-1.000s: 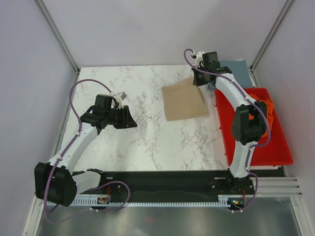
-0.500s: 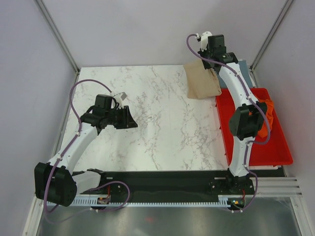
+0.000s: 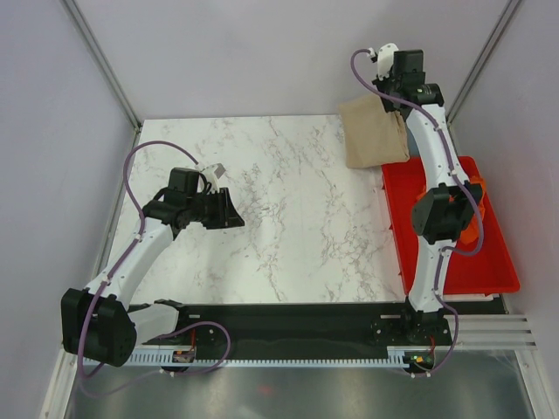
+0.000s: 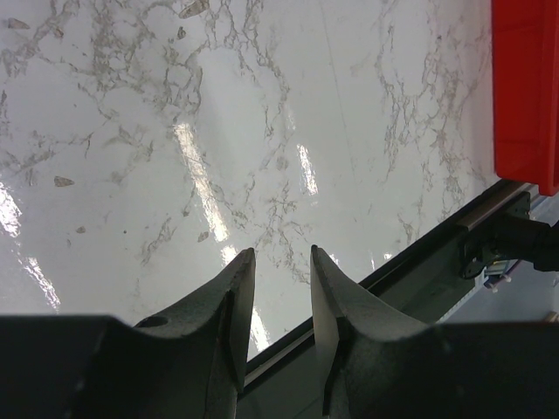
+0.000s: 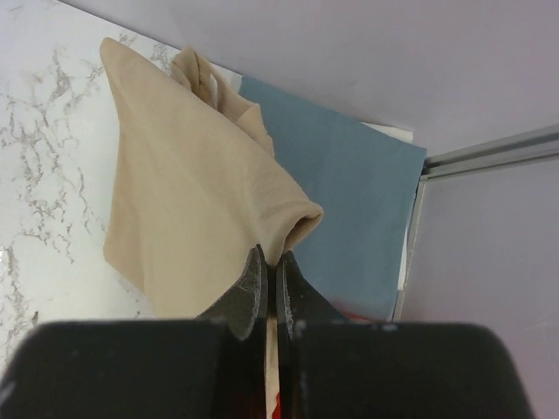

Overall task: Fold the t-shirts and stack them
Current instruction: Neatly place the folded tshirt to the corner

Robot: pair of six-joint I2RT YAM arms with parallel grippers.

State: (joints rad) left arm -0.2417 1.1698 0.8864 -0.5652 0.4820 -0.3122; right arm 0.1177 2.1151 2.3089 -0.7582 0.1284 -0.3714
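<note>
The slate blue-grey t-shirt is flat and folded beside the tan t-shirt's held edge (image 5: 300,214), so my right gripper should go to the blue-grey corner (image 5: 417,155) next and let go there.
My right gripper (image 5: 271,257) is shut on an edge of the folded tan t-shirt (image 5: 188,205) and holds it lifted over the table's far right corner; the shirt hangs below the gripper in the top view (image 3: 371,131). The slate blue-grey t-shirt (image 5: 349,188) lies flat under it by the back wall, mostly hidden in the top view. The orange t-shirt (image 3: 476,209) sits in the red tray, partly behind my right arm. My left gripper (image 4: 281,262) is open and empty, well above the marble at mid-left (image 3: 229,212).
The red tray (image 3: 472,271) stands along the table's right edge and shows in the left wrist view (image 4: 524,87). A black rail (image 3: 288,319) runs along the near edge. Metal frame posts and grey walls enclose the table.
My right gripper has carried the tan t-shirt up off the table middle and toward the far right corner, over the blue-grey shirt. The left arm has not moved.
</note>
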